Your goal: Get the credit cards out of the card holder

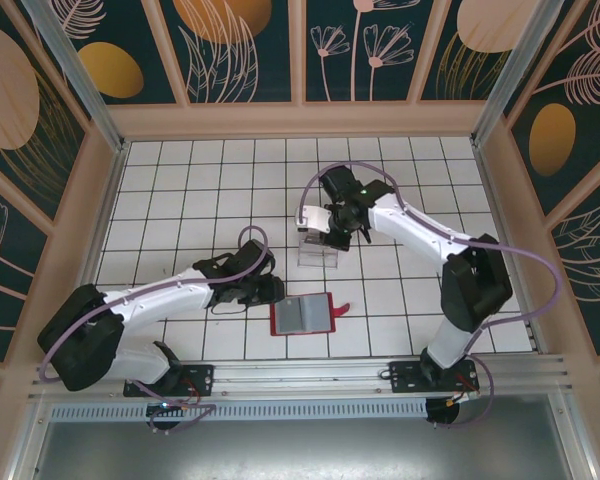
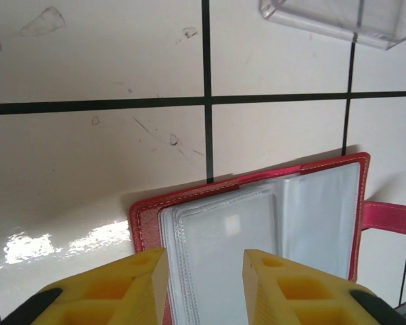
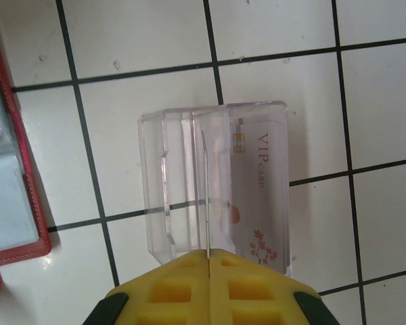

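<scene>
The thin credit card [image 3: 206, 183] is hanging edge-down above the clear tray's empty side [image 3: 178, 162]. My right gripper should keep going down until that card is inside, and then let go.
The red card holder [image 1: 302, 315] lies open on the tiles, its clear sleeves [image 2: 237, 237] facing up and its tab [image 2: 392, 218] out to the right. My left gripper [image 2: 204, 284] is open, its yellow fingers [image 2: 139, 281] apart over the holder's left edge. My right gripper [image 3: 208, 261] is shut on a thin credit card [image 3: 206, 196] seen edge-on, which hangs upright above the clear plastic tray [image 3: 159, 176]. A pale VIP credit card [image 3: 257, 196] rests in the tray's right side. The red holder's edge [image 3: 17, 135] shows at the left of the right wrist view.
The clear tray [image 1: 318, 252] stands just beyond the card holder, under my right gripper [image 1: 325, 238]. Wooden walls ring the white tiled table [image 1: 180, 180]. Both arms reach in over the middle of the table, the left gripper [image 1: 268, 290] beside the holder.
</scene>
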Robot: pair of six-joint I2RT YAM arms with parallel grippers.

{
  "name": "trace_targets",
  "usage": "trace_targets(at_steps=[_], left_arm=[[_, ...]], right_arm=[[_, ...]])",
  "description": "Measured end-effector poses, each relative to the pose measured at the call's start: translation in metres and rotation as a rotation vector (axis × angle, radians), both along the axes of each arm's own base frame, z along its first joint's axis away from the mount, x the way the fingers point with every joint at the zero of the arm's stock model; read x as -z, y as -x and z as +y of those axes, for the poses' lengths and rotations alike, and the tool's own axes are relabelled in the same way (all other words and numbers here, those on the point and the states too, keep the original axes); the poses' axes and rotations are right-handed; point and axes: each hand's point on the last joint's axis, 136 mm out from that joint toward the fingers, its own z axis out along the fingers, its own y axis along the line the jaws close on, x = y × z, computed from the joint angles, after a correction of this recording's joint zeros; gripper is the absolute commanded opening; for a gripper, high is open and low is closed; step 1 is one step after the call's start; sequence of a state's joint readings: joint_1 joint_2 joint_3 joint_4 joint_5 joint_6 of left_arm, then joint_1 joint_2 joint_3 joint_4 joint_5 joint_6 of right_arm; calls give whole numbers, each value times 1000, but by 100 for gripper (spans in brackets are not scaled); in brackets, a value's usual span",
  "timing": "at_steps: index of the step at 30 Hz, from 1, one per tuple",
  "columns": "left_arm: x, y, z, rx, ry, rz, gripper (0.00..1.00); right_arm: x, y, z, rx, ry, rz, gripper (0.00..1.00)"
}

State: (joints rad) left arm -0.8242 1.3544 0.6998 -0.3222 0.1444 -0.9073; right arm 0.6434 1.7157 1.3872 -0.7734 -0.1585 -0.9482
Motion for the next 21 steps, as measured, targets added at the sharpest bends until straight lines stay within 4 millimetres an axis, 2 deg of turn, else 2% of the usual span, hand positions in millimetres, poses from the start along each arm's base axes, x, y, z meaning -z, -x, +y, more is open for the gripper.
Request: trace_targets(at_steps=[7, 21], left_arm=[[-1, 0, 2, -6, -4, -1, 36], [4, 3, 8, -17, -23, 10, 36]], right_arm=[[16, -10, 7, -43, 43, 30, 0], [53, 0, 8, -74, 91, 152, 0]])
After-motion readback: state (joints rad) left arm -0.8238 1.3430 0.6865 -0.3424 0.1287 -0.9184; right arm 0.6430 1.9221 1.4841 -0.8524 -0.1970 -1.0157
